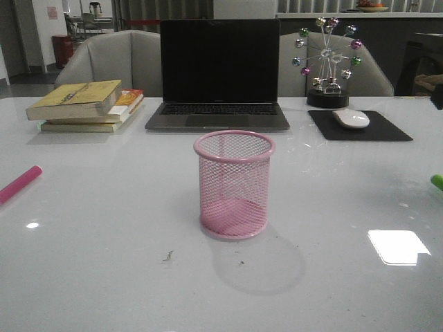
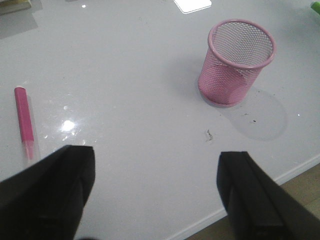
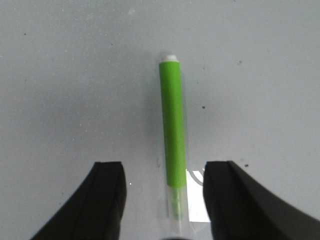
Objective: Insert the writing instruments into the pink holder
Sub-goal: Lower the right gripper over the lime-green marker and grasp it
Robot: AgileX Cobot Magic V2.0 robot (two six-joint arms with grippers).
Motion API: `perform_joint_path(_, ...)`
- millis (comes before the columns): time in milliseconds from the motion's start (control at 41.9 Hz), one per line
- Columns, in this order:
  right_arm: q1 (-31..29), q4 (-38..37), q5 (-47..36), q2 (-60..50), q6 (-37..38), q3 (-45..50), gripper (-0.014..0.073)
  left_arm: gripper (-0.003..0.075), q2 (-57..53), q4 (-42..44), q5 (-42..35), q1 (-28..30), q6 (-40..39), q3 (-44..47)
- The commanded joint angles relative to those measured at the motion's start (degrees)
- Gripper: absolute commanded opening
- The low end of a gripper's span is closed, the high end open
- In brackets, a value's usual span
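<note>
The pink mesh holder's wide opening leads into empty space. So the lime green pen will lean on the holder's rim when I lower it in.
The pink mesh holder stands upright and empty mid-table, also in the left wrist view as the holder. The magenta pen lies flat at the table's left edge; the same pen lies apart from my left gripper, which hovers open over bare table. The lime green pen lies flat on the table, its clear end between the spread fingers of my open right gripper, not touching them. Only a tip of the green pen shows at the front view's right edge. Of my grippers, only a dark tip of the right one shows in the front view.
A laptop stands open behind the holder. Stacked books lie at the back left. A mouse on a black pad and a ball ornament are at the back right. The table's near edge runs close to my left gripper.
</note>
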Motion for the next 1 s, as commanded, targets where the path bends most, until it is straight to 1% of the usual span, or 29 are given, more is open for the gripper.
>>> perform_joint_path(0, -0.4, 0.1, 0.0, 1.7, -0.3, -5.1, 0.0467, 0.0563, -0.2, -0.4, -3.9, -0.5, 0.0, -1.9)
perform_joint_path(119, -0.4, -0.5, 2.1, 6.2, -0.9, -8.7, 0.0467, 0.0562, -0.2, -0.4, -3.9, -0.5, 0.0, -1.9)
perform_joint_path(263, -0.4, -1.0, 2.5, 9.5, -0.9, -11.5, 0.0467, 0.0563, -0.2, -0.4, -3.9, -0.5, 0.0, -1.9)
perform_joint_path(668, -0.4, -1.5, 2.1, 14.2, -0.9, -15.5, 0.0467, 0.0563, -0.2, -0.4, -3.9, -0.5, 0.0, -1.9)
perform_joint_path(979, -0.4, -1.5, 5.5, 16.8, -0.9, -18.0, 0.0467, 0.0562, -0.2, -0.4, -3.9, -0.5, 0.0, -1.9)
